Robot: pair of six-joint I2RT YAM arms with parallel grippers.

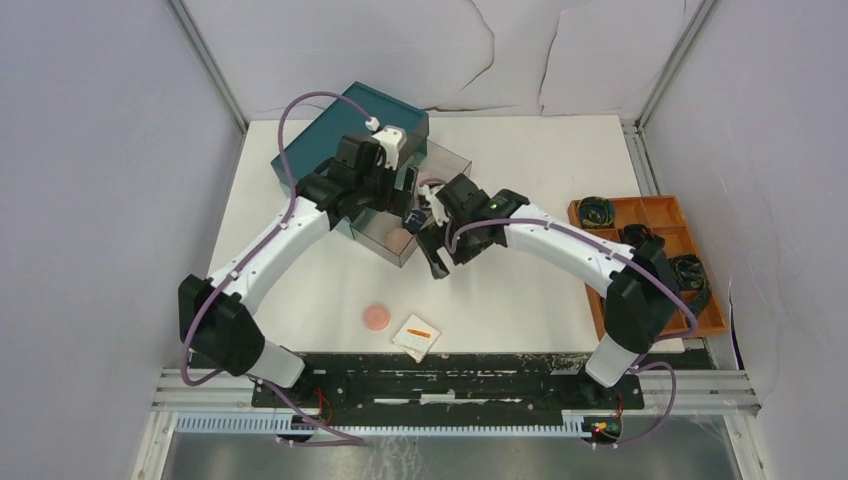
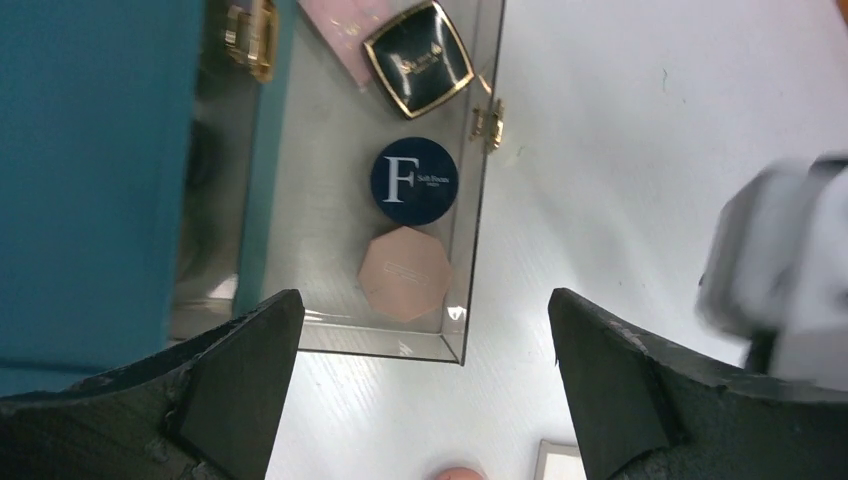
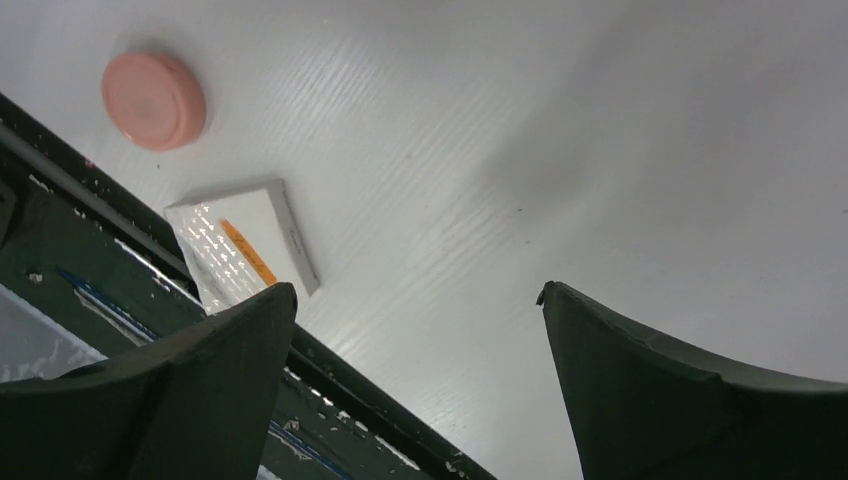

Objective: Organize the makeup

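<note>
I should move my empty left gripper back because it crowds the open drawer (image 1: 388,230) beside my right gripper, while my right gripper goes to fetch the white pad (image 1: 415,336) for the drawer.
A clear drawer (image 2: 330,335) juts from the teal box (image 2: 90,170). In it lie a black square compact (image 2: 418,58), a pink square (image 2: 335,28), a dark-blue "F" tin (image 2: 414,181) and a beige octagonal disc (image 2: 404,273). My left gripper (image 2: 422,298) hangs open above the drawer's near end, holding nothing. A pink round disc (image 1: 376,317) and a white pad (image 1: 416,336) lie on the table near the front edge. My right gripper (image 3: 417,290) is open and empty over bare table, just right of the drawer (image 1: 382,242), with the disc (image 3: 153,100) and pad (image 3: 245,245) ahead of it.
An orange compartment tray (image 1: 660,215) with dark rolled bundles (image 1: 598,212) stands at the right edge. The black front rail (image 3: 330,370) runs along the table's near edge. The two wrists are close together beside the drawer, and the right arm (image 2: 780,270) shows blurred in the left wrist view.
</note>
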